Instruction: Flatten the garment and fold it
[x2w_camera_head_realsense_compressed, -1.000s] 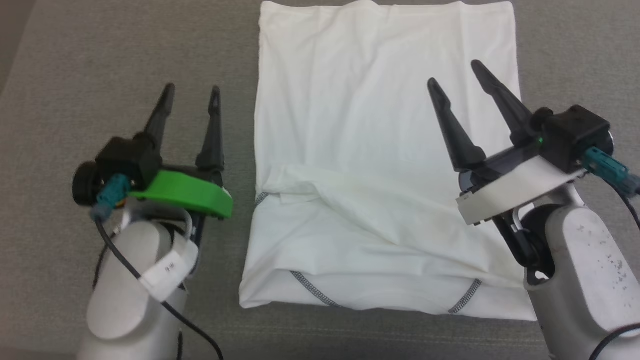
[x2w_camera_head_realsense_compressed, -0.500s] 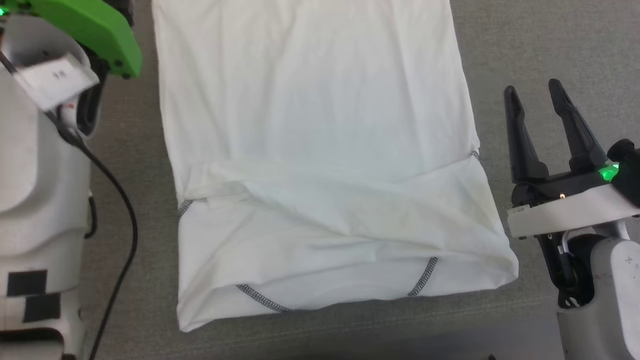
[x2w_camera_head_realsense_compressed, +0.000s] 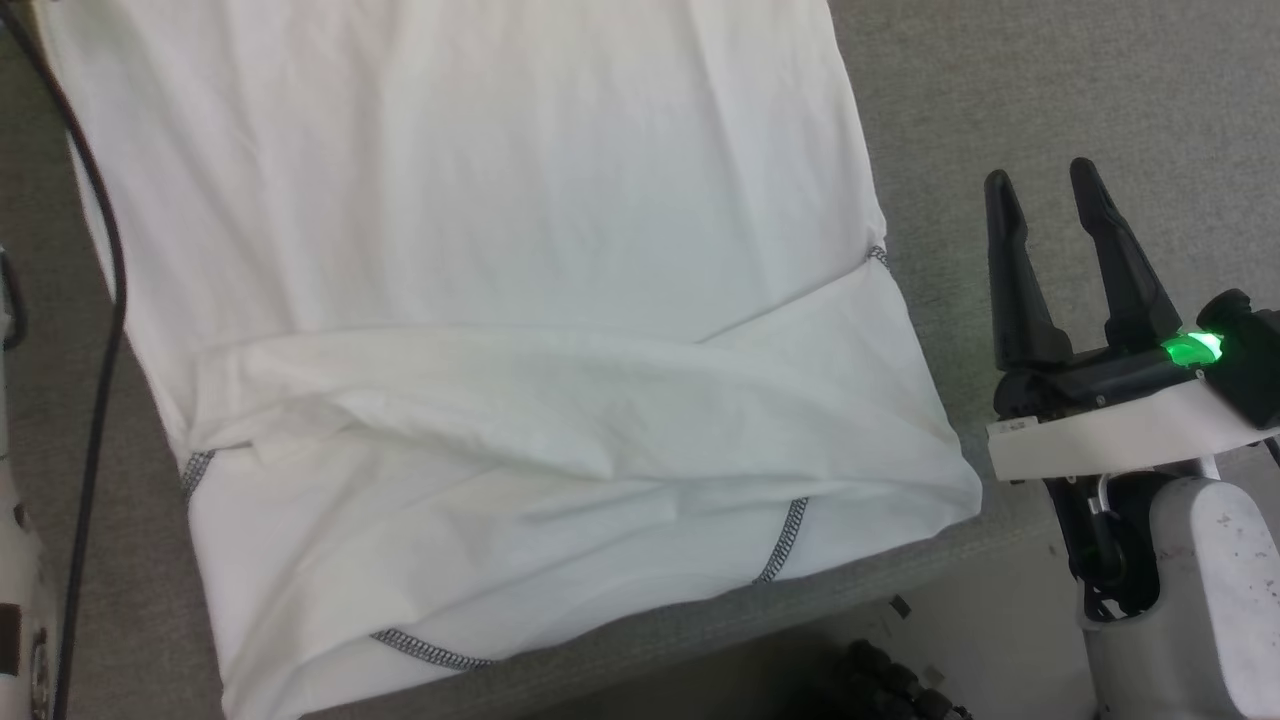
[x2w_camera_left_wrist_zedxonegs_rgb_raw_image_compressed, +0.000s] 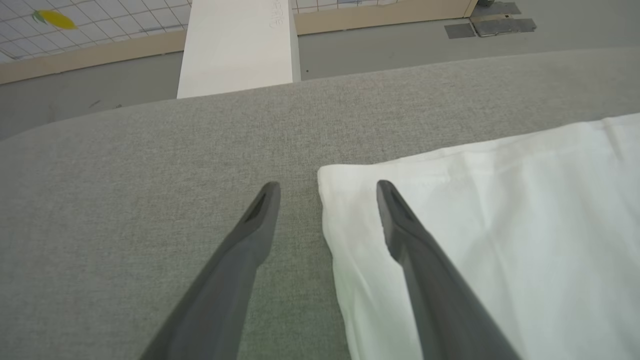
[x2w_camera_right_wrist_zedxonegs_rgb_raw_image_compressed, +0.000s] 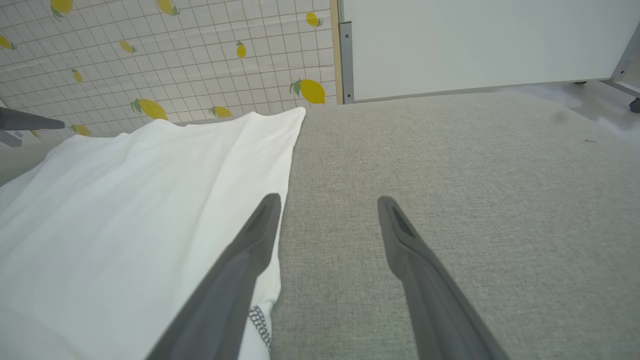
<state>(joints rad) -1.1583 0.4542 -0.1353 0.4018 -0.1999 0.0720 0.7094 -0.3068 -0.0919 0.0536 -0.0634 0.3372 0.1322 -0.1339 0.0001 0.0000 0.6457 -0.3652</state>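
Note:
The garment's far part lies smooth (x2w_camera_head_realsense_compressed: 504, 168), so the garment should fold flat over the rumpled part when the robot brings the garment's far corner (x2w_camera_left_wrist_zedxonegs_rgb_raw_image_compressed: 331, 174) toward its front edge.
The white garment (x2w_camera_head_realsense_compressed: 480, 300) lies spread on the grey cloth table (x2w_camera_head_realsense_compressed: 1050, 90), its near part folded over in a rumpled band, with dark zigzag stitching (x2w_camera_head_realsense_compressed: 780, 540) showing near the front edge. My right gripper (x2w_camera_head_realsense_compressed: 1043, 186) stands open beside the garment's right edge, nothing between its fingers; in the right wrist view the gripper (x2w_camera_right_wrist_zedxonegs_rgb_raw_image_compressed: 327, 200) hovers over bare table with the garment (x2w_camera_right_wrist_zedxonegs_rgb_raw_image_compressed: 125, 210) to its left. My left gripper (x2w_camera_left_wrist_zedxonegs_rgb_raw_image_compressed: 327, 186) is open above the garment's far corner (x2w_camera_left_wrist_zedxonegs_rgb_raw_image_compressed: 350, 180), one finger over the cloth (x2w_camera_left_wrist_zedxonegs_rgb_raw_image_compressed: 500, 225), the other over the table.
The table's front edge (x2w_camera_head_realsense_compressed: 800, 610) runs diagonally at the bottom, with floor and a dark wheel (x2w_camera_head_realsense_compressed: 880, 680) below it. A black cable (x2w_camera_head_realsense_compressed: 100, 300) hangs at the left. A white panel (x2w_camera_left_wrist_zedxonegs_rgb_raw_image_compressed: 235, 45) and a lemon-patterned wall (x2w_camera_right_wrist_zedxonegs_rgb_raw_image_compressed: 150, 60) stand beyond the table.
The head camera has swung, so the whole picture shifted left and tilted. The left arm went forward out of the head view toward the garment's far corner. The right gripper moved off the garment to its right side.

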